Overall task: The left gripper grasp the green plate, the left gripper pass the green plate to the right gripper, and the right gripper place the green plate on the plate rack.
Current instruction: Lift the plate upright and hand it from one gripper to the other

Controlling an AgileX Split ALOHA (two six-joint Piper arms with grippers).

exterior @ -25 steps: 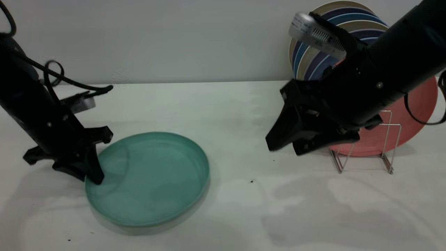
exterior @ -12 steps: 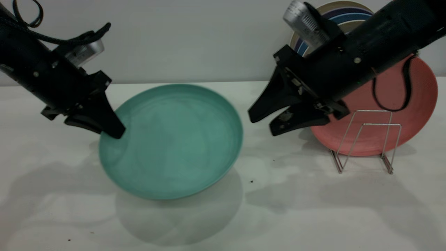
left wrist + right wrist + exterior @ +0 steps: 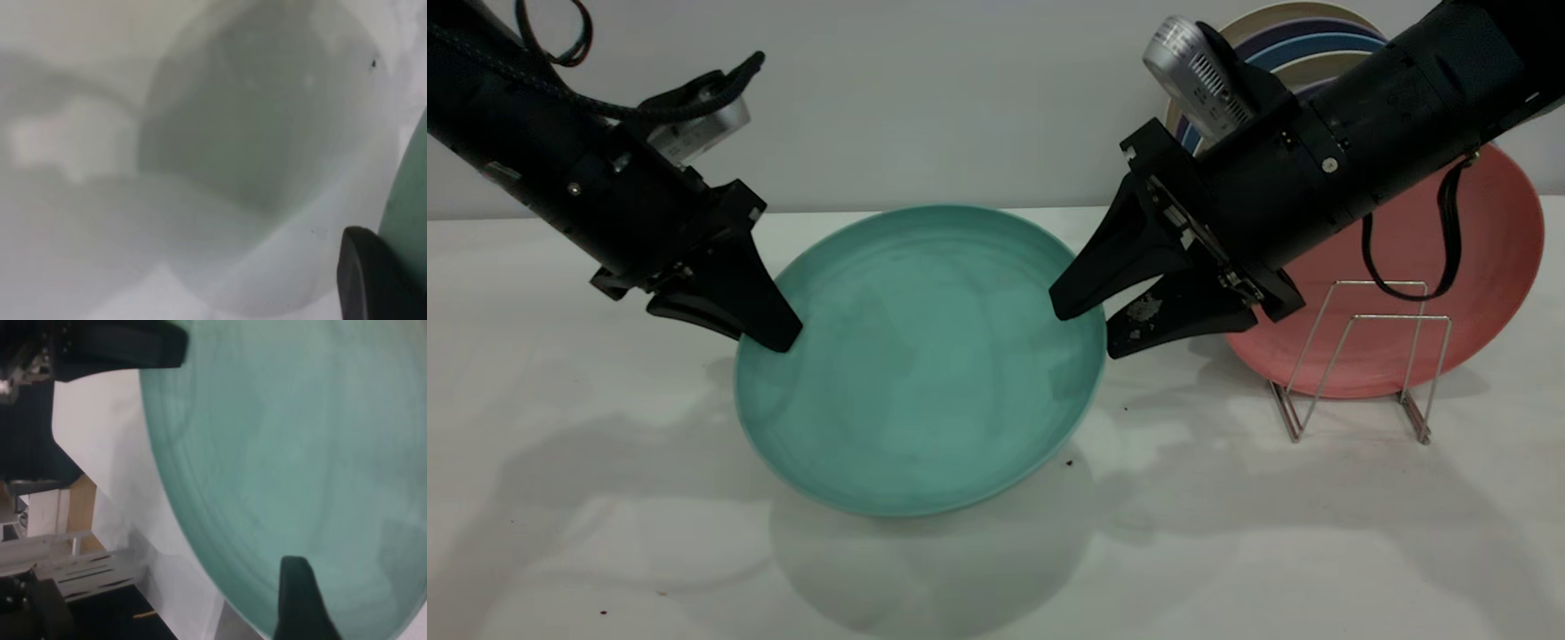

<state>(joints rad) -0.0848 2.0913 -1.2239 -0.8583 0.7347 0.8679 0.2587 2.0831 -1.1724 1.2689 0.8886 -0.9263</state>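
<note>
The green plate is in my left gripper, far from the plate rack [image 3: 1371, 352], so my right gripper should close on the opposite rim [image 3: 1102, 322] before my left gripper opens.
The green plate [image 3: 925, 364] hangs tilted above the table, face toward the camera. My left gripper [image 3: 769, 333] is shut on the plate's left rim and carries it. My right gripper [image 3: 1083, 327] is open, and its two jaws straddle the plate's right rim without closing on it. In the left wrist view one black finger [image 3: 373, 280] lies against the plate's edge [image 3: 408, 200]. In the right wrist view the plate [image 3: 300, 453] fills most of the picture, with one finger [image 3: 300, 600] over it at the top left and one at the bottom. The plate rack [image 3: 1352, 356] stands at the right.
A salmon-pink plate [image 3: 1494, 258] stands upright in the rack. Plain blue, purple and cream plates [image 3: 1307, 40] stand behind it. The green plate's shadow [image 3: 925, 551] falls on the white table below.
My left gripper has lifted the green plate off the table and carried it right and up. My right gripper has risen and come left until its open jaws reach the plate's right rim.
</note>
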